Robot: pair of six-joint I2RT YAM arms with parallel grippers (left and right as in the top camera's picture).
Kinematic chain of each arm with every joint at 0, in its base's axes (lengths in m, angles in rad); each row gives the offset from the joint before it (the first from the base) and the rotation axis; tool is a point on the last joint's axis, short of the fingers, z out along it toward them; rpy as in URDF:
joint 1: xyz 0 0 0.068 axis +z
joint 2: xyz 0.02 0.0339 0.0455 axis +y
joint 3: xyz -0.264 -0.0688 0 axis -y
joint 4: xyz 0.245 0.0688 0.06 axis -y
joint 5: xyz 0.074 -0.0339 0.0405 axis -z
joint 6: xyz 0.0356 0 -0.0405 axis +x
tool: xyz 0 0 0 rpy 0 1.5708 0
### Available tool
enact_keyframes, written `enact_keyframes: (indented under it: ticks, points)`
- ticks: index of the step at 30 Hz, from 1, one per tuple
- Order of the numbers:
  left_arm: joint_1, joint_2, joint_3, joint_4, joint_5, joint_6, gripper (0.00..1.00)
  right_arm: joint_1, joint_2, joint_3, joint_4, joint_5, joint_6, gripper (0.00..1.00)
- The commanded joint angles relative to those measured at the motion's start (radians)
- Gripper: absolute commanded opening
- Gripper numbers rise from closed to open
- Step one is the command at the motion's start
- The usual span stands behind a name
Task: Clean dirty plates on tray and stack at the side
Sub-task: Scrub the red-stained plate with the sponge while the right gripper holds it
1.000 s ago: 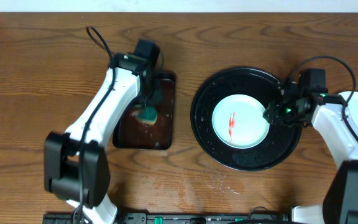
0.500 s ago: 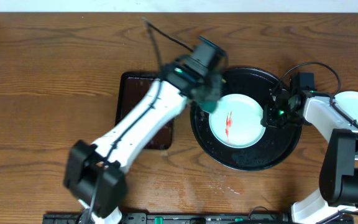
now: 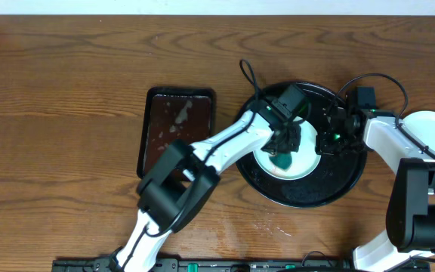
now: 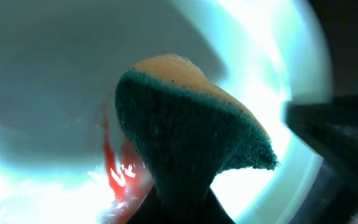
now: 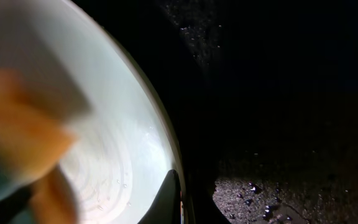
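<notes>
My left gripper has the sponge beside the red sauce smear (image 4: 119, 171), so it should wipe the sponge back over the smear toward the plate's rim (image 3: 257, 159) by the dark-brown tray.
A pale mint plate (image 3: 310, 156) lies in the middle of the round black tray (image 3: 300, 198). My left gripper (image 3: 283, 153) is shut on a teal and orange sponge (image 4: 191, 130) and presses it onto the plate (image 4: 55, 74), right beside a red sauce smear (image 4: 114, 169). My right gripper (image 3: 325, 142) is shut on the plate's right rim. In the right wrist view one dark finger (image 5: 169, 199) lies inside the rim of the plate (image 5: 114, 130), and the sponge (image 5: 23, 143) shows as an orange blur.
A dark-brown rectangular tray (image 3: 176, 132), wet and with nothing on it, sits left of the black tray. A white plate (image 3: 433, 122) lies on the wood at the far right, partly under my right arm. Water drops dot the black tray (image 5: 260, 193).
My left arm has swung right, carrying the sponge from the brown tray onto the plate. My right gripper has closed on the plate's rim.
</notes>
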Motion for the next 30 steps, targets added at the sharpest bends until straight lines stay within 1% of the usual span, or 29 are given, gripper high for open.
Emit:
enact_keyframes:
  ticks: [1, 3, 4, 7, 9, 10, 13, 16, 17, 20, 24, 26, 28, 30]
  points:
    - [0.010, 0.034, 0.007, -0.011, 0.006, -0.022, 0.08, 0.035, 0.006, -0.008, -0.013, 0.006, -0.002, 0.01]
    - [0.014, 0.037, 0.007, -0.051, -0.080, -0.023, 0.08, 0.039, 0.006, -0.008, -0.014, 0.006, -0.002, 0.01]
    - [0.016, 0.037, 0.007, -0.075, -0.146, -0.023, 0.08, 0.039, 0.006, -0.008, -0.014, 0.006, -0.002, 0.01]
    - [0.016, 0.035, 0.008, -0.158, -0.412, -0.023, 0.08, 0.042, 0.006, -0.008, -0.014, 0.006, -0.002, 0.01]
    - [0.016, 0.035, 0.008, -0.203, -0.558, -0.022, 0.07, 0.042, 0.006, -0.008, -0.014, 0.006, -0.002, 0.01]
    - [0.016, 0.035, 0.008, -0.219, -0.609, -0.019, 0.08, 0.042, 0.006, -0.008, -0.014, 0.006, -0.002, 0.01]
    - [0.018, 0.035, 0.010, -0.249, -0.706, 0.035, 0.08, 0.042, 0.006, -0.008, -0.014, 0.006, -0.002, 0.01]
    - [0.019, 0.035, 0.010, -0.251, -0.719, 0.043, 0.08, 0.042, 0.006, -0.008, -0.014, 0.006, -0.002, 0.01]
    - [0.019, 0.035, 0.010, -0.238, -0.688, 0.037, 0.08, 0.042, 0.006, -0.008, -0.014, 0.007, -0.002, 0.01]
    - [0.019, 0.043, 0.010, -0.169, -0.451, 0.037, 0.08, 0.042, 0.006, -0.008, -0.013, 0.007, -0.002, 0.01]
    - [0.013, 0.069, 0.010, -0.014, 0.069, 0.016, 0.08, 0.042, 0.006, -0.008, -0.014, 0.007, -0.002, 0.01]
    - [0.006, 0.079, 0.010, 0.071, 0.264, -0.026, 0.08, 0.042, 0.006, -0.008, -0.015, 0.007, -0.002, 0.01]
    - [-0.002, 0.081, 0.010, 0.144, 0.371, -0.035, 0.08, 0.042, 0.006, -0.008, -0.015, 0.007, -0.002, 0.01]
    - [-0.003, 0.081, 0.010, 0.143, 0.372, -0.035, 0.08, 0.042, 0.006, -0.008, -0.014, 0.006, -0.002, 0.01]
